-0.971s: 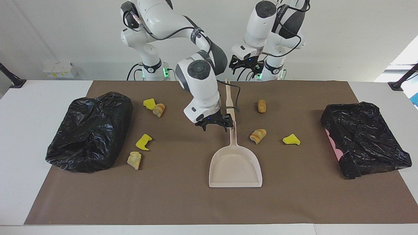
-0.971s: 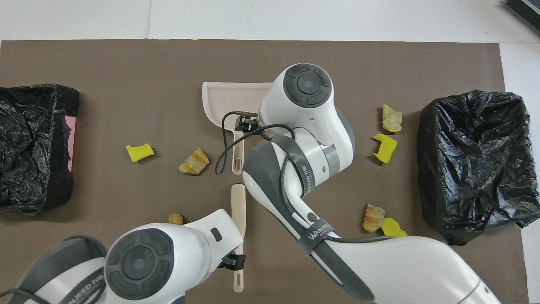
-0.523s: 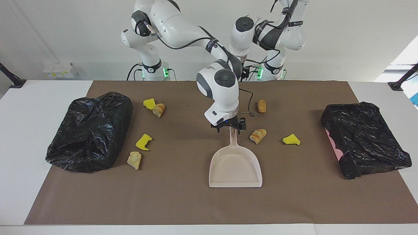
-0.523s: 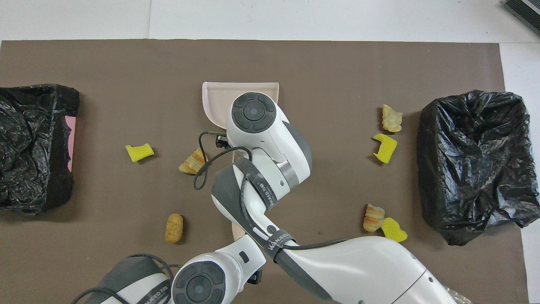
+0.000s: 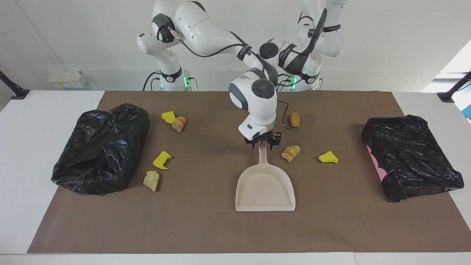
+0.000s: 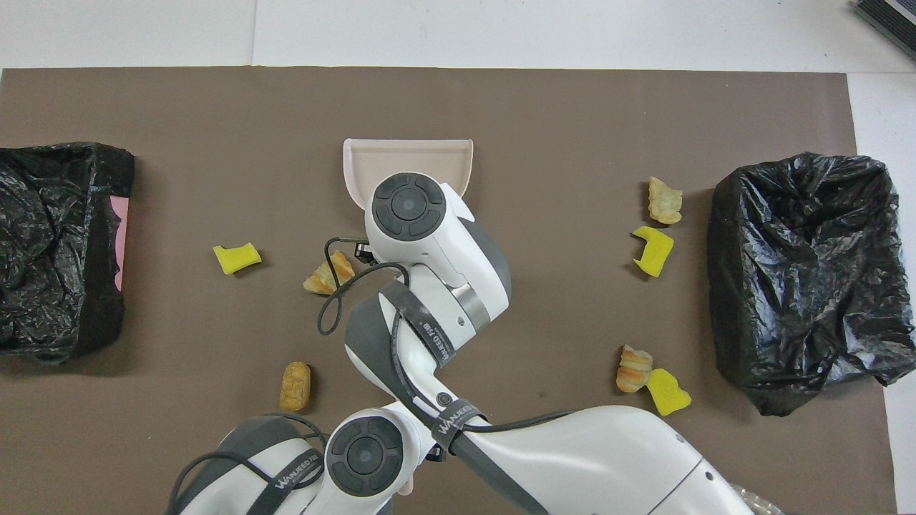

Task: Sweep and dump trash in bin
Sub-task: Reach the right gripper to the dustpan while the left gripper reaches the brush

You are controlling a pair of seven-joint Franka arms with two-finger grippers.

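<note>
The dustpan's opening (image 5: 265,207) points away from the bread-like chunk (image 5: 290,153) next to the dustpan's handle, so the robot's right gripper should turn the opening toward the chunk before the left gripper sweeps.
The beige dustpan (image 5: 265,189) (image 6: 408,154) lies flat on the brown mat, its handle (image 5: 262,159) pointing toward the robots. My right gripper (image 5: 262,144) is down at the handle's upper end, with the handle between its jaws. In the overhead view the right arm covers that spot. Several small chunks of trash lie scattered: a yellow one (image 5: 328,157) and a bread-like one (image 5: 291,152) beside the handle, another bread-like one (image 5: 295,119) nearer the robots, more (image 5: 162,160) (image 5: 151,180) toward the right arm's end. My left gripper (image 6: 431,453) reaches, open, close to the robots.
Two bins lined with black bags stand at the mat's two ends, one (image 5: 101,147) at the right arm's end, the other (image 5: 410,154) at the left arm's end, with pink showing at its side. A yellow chunk (image 5: 168,116) and a bread-like chunk (image 5: 179,123) lie close together.
The right gripper slid across from beside the dustpan's handle onto it and came down, its jaws narrowing. The left arm came down and across toward the brush's handle. Dustpan and trash stayed put.
</note>
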